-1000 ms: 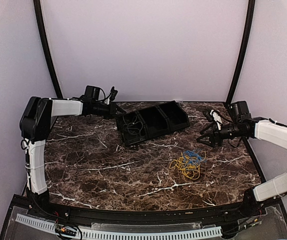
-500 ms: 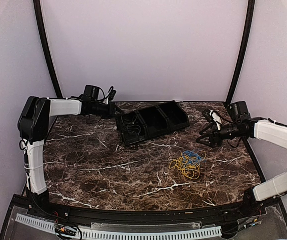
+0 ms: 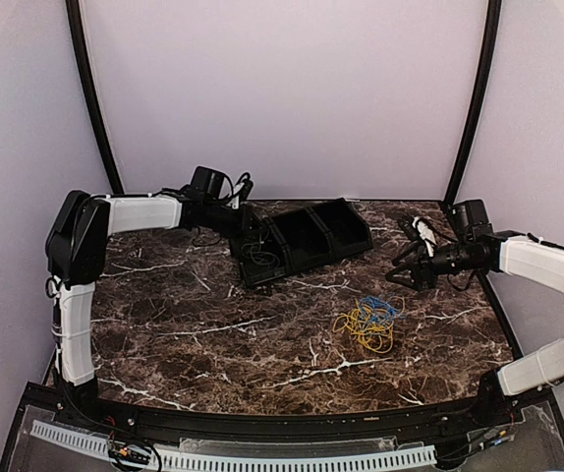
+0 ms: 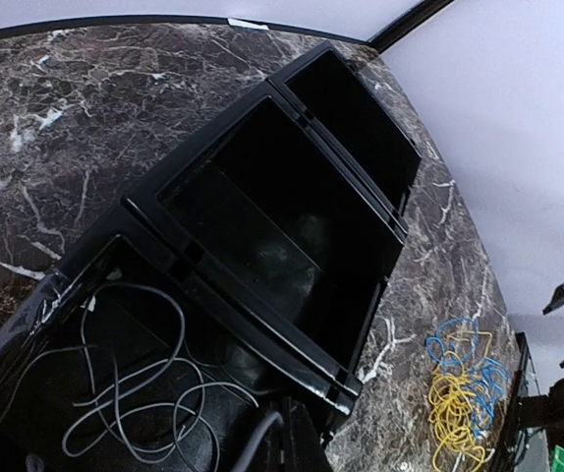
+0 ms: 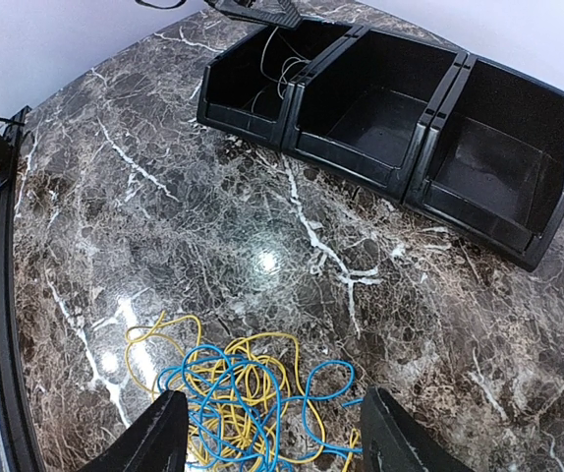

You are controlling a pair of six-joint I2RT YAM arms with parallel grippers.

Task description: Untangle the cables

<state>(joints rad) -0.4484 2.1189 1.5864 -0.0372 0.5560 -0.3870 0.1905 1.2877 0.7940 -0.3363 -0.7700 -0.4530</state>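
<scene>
The grey wire's loops (image 3: 260, 255) are inside the end section, so my left gripper should keep going over that section (image 3: 264, 269) and let go of the wire's held end between the section's sides.
The cables (image 3: 368, 323) lie on the marble as a small tangle of yellow and blue loops; they also show in the right wrist view (image 5: 243, 393) and the left wrist view (image 4: 459, 393). My right gripper (image 3: 400, 271) hangs open up and to the right of them, and the loops lie below and between its fingers (image 5: 159, 442) untouched. My left gripper (image 3: 251, 228) is shut over the left compartment of the black tray (image 3: 311, 264). Its closed tips (image 4: 292, 438) sit by a thin grey wire (image 4: 135, 393) coiled in that compartment. Whether they pinch it is unclear.
The three-compartment tray (image 5: 351, 162) stands at an angle at the back centre; its other two compartments (image 4: 292, 236) look empty. A black rail (image 3: 262, 425) borders the near table edge. Black posts (image 3: 474, 98) rise at both back corners.
My left arm has swung right, carrying its gripper from beside the tray's left end to over the left compartment. The right arm and the cables have not moved.
</scene>
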